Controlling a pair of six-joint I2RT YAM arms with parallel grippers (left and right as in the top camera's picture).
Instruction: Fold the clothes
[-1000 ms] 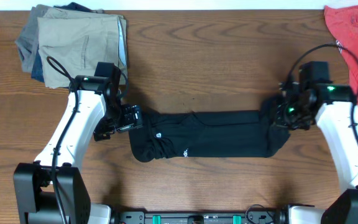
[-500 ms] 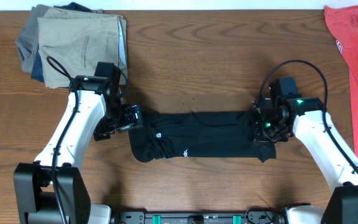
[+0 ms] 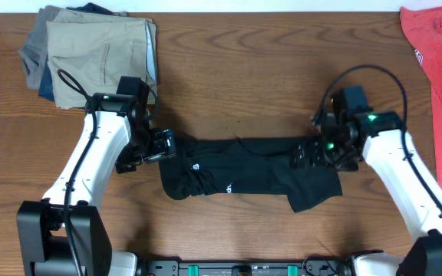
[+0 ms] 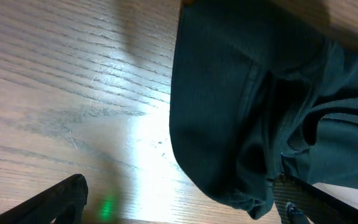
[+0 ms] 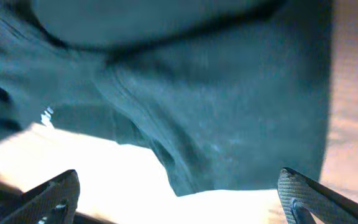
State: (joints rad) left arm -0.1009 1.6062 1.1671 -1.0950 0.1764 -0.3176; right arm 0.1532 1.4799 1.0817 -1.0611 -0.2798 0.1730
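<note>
The flap at the doubled-back end of the garment sticks out past the garment's front edge, so next my right gripper grabs the flap's inner edge and pulls it back square.
The clothes, a black garment, lie as a long band across the middle of the table, with a small white logo near the left end. The right end is doubled back, and a flap sticks out toward the front edge. My left gripper stands open at the garment's left end. In the left wrist view the dark fabric hangs close to one finger. My right gripper hovers open over the doubled-back right end. The right wrist view shows fabric beyond the spread fingers.
A stack of folded tan, grey and blue trousers sits at the back left. A red-coral shirt lies at the back right corner. Bare wooden table lies behind the garment.
My right gripper carried the garment's right end leftward, then opened and let it go. The fabric now lies doubled with a flap at the front. The left arm has not moved.
</note>
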